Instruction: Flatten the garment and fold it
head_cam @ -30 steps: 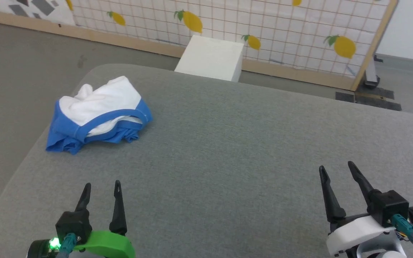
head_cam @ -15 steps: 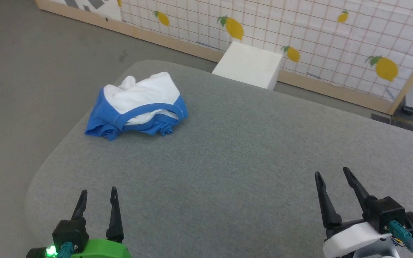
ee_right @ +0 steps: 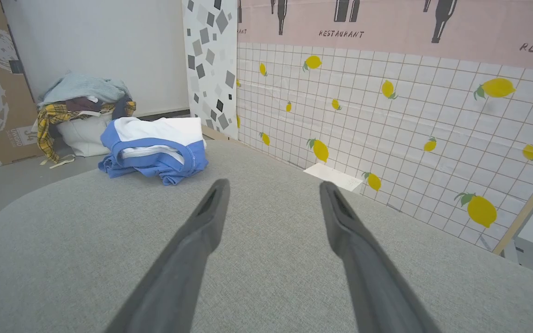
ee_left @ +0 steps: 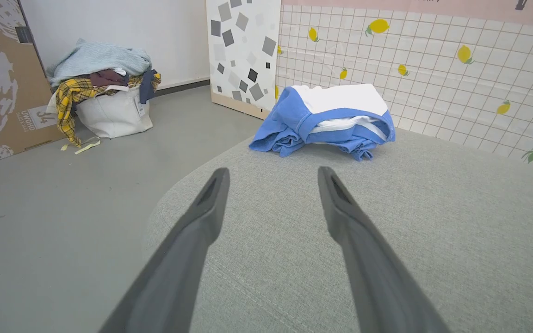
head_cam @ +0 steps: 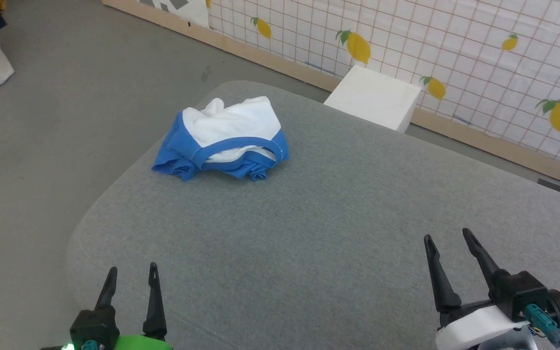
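Royal-blue folds (head_cam: pixel 178 158) are bunched loosely beneath the white cloth, so the garment (head_cam: pixel 231 123) will fall into long, hanging ends when the robot lifts it.
The garment (head_cam: pixel 224 138) lies bunched in a heap near the far left corner of the grey padded table (head_cam: pixel 333 209), white cloth on top and royal-blue folds underneath. It also appears in the left wrist view (ee_left: pixel 326 118) and the right wrist view (ee_right: pixel 153 145). My left gripper (head_cam: pixel 131 274) hovers open over the table's near left edge, well short of the heap. Over the near right, my right gripper (head_cam: pixel 447 238) is open too, with nothing between its fingers. Seen from their own wrists, the left gripper (ee_left: pixel 271 173) and right gripper (ee_right: pixel 271 185) both stand wide apart.
A white box (head_cam: pixel 372 97) stands on the floor behind the table. A lemon-patterned tiled panel (head_cam: pixel 455 58) runs along the back. A white basket (ee_left: pixel 114 113) piled with clothes sits on the floor to the far left. Grey floor (head_cam: pixel 66 107) surrounds the table's left side.
The head view has swung to the left, so the garment and box sit further right in the picture. Both grippers stay open and low; the garment itself has not moved.
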You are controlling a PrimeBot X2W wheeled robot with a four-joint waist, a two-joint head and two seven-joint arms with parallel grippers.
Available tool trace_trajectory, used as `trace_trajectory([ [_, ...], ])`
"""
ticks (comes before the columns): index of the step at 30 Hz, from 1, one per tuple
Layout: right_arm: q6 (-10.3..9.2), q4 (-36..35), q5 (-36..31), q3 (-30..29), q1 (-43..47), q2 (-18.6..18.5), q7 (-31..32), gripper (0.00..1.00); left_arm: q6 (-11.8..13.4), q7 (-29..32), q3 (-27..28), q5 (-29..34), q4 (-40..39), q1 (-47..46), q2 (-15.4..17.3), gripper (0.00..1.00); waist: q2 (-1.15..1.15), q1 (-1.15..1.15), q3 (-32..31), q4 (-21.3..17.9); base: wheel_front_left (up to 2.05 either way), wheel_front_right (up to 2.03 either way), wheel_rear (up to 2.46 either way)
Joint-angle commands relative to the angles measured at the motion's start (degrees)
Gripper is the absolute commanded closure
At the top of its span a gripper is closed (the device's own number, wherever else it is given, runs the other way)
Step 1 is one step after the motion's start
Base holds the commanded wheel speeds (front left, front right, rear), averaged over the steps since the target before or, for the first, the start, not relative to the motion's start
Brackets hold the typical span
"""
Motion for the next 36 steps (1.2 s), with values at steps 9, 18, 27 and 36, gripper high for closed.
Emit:
trace_trajectory([
  [9,-0.08,0.82,-0.26,-0.2,1.23,0.03,-1.63,0.0,0.43,-1.61,-0.11,-0.97,0.45,1.28,-0.24,0.0,0.0,0.0,0.38,3.08,0.0,0.0,0.0],
  [18,-0.09,1.55,-0.38,-0.03,1.33,0.03,-2.68,0.0,0.65,-2.65,-0.14,-1.62,0.76,1.87,-0.27,0.0,0.0,0.0,0.22,5.6,0.0,0.0,0.0],
  [27,-0.1,2.23,-0.49,-0.17,1.44,0.04,-3.75,0.0,0.94,-3.72,-0.1,-2.4,1.03,2.39,-0.3,0.0,0.0,0.0,0.3,8.2,0.0,0.0,0.0],
  [36,-0.1,2.31,-0.81,-0.32,1.28,0.04,-4.02,0.0,1.17,-3.98,-0.34,-2.85,1.19,2.42,-0.31,0.0,0.0,0.0,0.76,8.74,0.0,0.0,0.0],
])
